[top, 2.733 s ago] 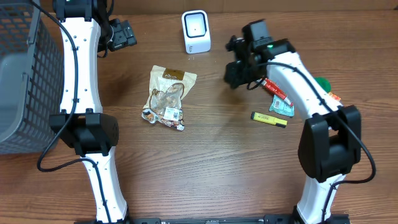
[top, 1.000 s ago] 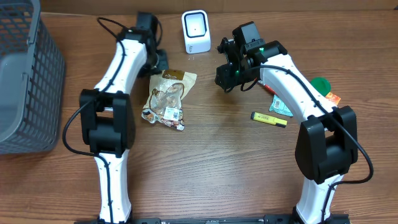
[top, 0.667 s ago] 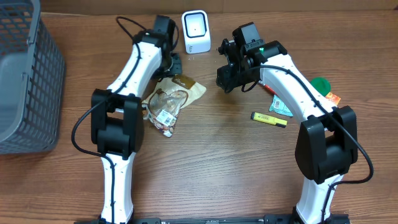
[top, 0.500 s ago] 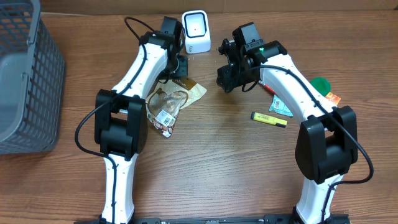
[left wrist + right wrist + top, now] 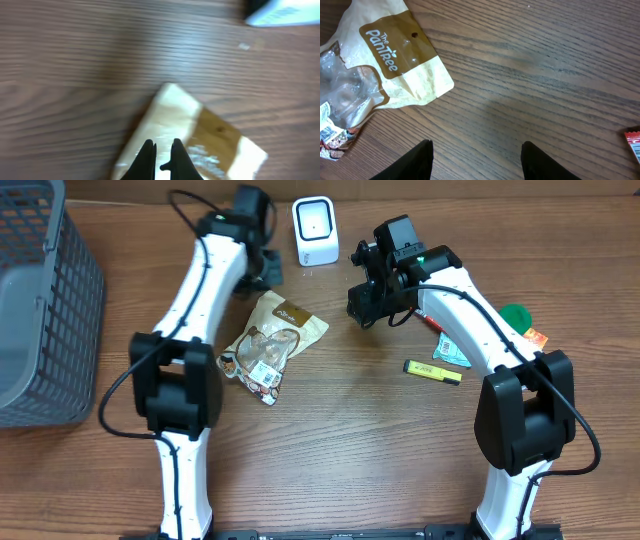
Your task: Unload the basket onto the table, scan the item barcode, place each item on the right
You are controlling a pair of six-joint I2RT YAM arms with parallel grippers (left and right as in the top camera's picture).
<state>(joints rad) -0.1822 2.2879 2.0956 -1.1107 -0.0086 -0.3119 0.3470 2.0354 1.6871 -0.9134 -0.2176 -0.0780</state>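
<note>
My left gripper should turn the label end (image 5: 265, 377) toward the back, because the bag's brown top (image 5: 292, 313) points to the back and the bag's barcode label is in front.
The item, a tan and clear snack bag (image 5: 268, 345) with a white barcode label, lies flat on the wood left of centre, its brown top pointing toward the back right. The white scanner (image 5: 315, 230) stands at the back centre. My left gripper (image 5: 268, 275) hovers shut and empty just behind the bag's top edge (image 5: 175, 112); that wrist view is blurred, and its fingertips (image 5: 148, 150) hold nothing. My right gripper (image 5: 362, 308) hangs open over bare wood to the right of the bag (image 5: 395, 65), with nothing between its fingers (image 5: 425, 150).
A grey mesh basket (image 5: 40, 310) fills the left edge. Beside the right arm lie a yellow marker (image 5: 433, 370), a red packet (image 5: 443, 325), a teal packet (image 5: 452, 352) and a green object (image 5: 517, 313). The red packet's corner (image 5: 634, 142) shows at the right wrist view's edge.
My left arm swung in from the far left, nudged the bag's top so the bag turned and slid, then drew back toward the rear left. My right gripper's jaws widened slightly.
</note>
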